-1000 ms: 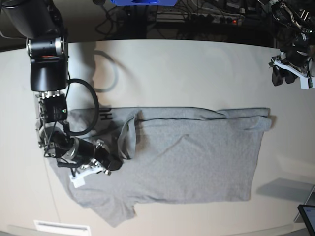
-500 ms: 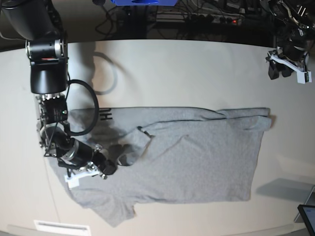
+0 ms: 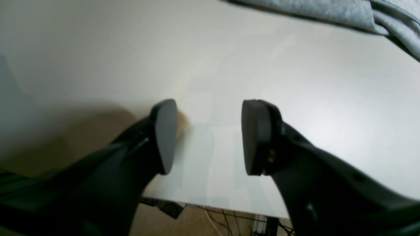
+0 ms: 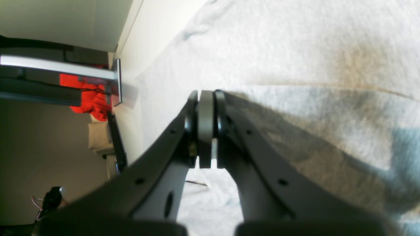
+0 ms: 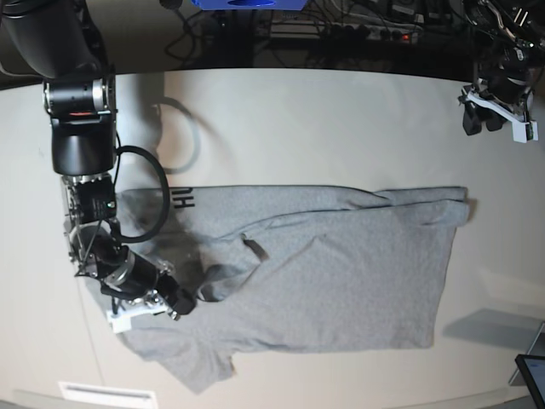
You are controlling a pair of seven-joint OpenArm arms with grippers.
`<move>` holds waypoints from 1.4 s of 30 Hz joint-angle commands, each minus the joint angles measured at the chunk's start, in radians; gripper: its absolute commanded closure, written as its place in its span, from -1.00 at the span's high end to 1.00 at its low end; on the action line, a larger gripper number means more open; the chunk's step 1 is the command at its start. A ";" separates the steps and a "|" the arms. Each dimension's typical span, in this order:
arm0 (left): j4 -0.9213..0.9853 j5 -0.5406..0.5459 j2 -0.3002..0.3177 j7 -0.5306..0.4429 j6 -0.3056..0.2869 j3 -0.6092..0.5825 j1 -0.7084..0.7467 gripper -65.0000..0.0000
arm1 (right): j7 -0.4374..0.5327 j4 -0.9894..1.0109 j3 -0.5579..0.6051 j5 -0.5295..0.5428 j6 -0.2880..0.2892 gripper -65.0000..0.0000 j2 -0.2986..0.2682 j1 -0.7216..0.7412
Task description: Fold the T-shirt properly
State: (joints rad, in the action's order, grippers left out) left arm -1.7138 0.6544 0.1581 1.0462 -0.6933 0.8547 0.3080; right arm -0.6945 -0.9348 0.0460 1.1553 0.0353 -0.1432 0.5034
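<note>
The robot's right gripper is pinching the raised fold's end over flat cloth. It should go on pulling toward the shirt's far edge until the fold lies smooth, and then let go.
The grey T-shirt lies spread across the table, with black lettering showing at its far left corner. My right gripper is low over the shirt's left part and shut, with a pinch of T-shirt cloth between its tips. A raised fold runs from there toward the shirt's middle. My left gripper hangs open over bare table at the far right, holding nothing. Only the shirt's corner shows beyond the left gripper, at the top of its wrist view.
A dark screen sits at the front right corner and a white strip at the front left edge. Cables and a blue object lie beyond the table's far edge. Something red shows off the table.
My right gripper has moved left and toward the front edge, dragging cloth; the folded flap has opened out and shifted right. The left gripper has drawn back toward the far edge.
</note>
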 commanded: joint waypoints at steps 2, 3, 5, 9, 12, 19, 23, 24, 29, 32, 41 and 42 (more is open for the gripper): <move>-0.019 0.018 0.018 -0.024 -0.005 0.005 0.007 -0.05 | 0.029 0.003 -0.004 0.018 0.033 -1.00 -0.002 0.048; -0.019 0.018 0.018 -0.025 -0.005 0.005 0.007 -0.05 | 0.043 0.009 -0.002 0.018 0.038 -1.00 -0.002 0.050; -0.018 0.018 0.018 -0.025 -0.005 0.005 0.009 -0.05 | 0.069 0.010 -0.002 0.018 0.038 -1.00 -0.003 0.051; -0.016 0.018 0.018 -0.025 -0.005 0.005 0.009 -0.05 | 0.095 0.010 -0.002 0.018 0.038 -1.00 -0.005 0.051; -0.016 0.018 0.018 -0.025 -0.005 0.005 0.009 -0.05 | 0.111 0.012 -0.002 0.018 0.038 -1.00 -0.005 0.056; -0.016 0.018 0.018 -0.025 -0.005 0.005 0.009 -0.05 | 0.158 0.012 -0.001 0.018 0.038 -1.00 -0.005 0.056; -0.016 0.018 0.018 -0.025 -0.005 0.005 0.009 -0.05 | 0.177 0.012 -0.001 0.018 0.039 -1.00 -0.003 0.056; -0.016 0.018 0.018 -0.025 -0.005 0.005 0.009 -0.05 | 0.187 0.012 -0.001 0.018 0.039 -1.00 -0.003 0.056; -0.016 0.018 0.018 -0.025 -0.005 0.005 0.009 -0.05 | 0.189 0.012 -0.001 0.018 0.031 -0.95 -0.003 0.053; -0.016 0.018 0.018 -0.025 -0.005 0.005 0.009 -0.05 | 0.187 0.012 -0.001 0.018 0.030 -0.60 -0.003 0.050; -0.022 0.018 0.018 -0.025 -0.005 0.001 0.004 -0.05 | 0.186 -0.028 -0.005 0.024 -0.044 0.05 -0.006 0.004; -0.024 0.020 0.018 -0.025 -0.005 0.001 0.004 -0.05 | 0.172 -0.059 -0.004 0.021 -0.044 -0.01 -0.011 -0.012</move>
State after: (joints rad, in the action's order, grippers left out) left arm -1.7142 0.6548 0.1581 1.0458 -0.6930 0.8520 0.3134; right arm -0.5331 -0.9710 0.0463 1.1557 -0.0307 -0.1478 0.4545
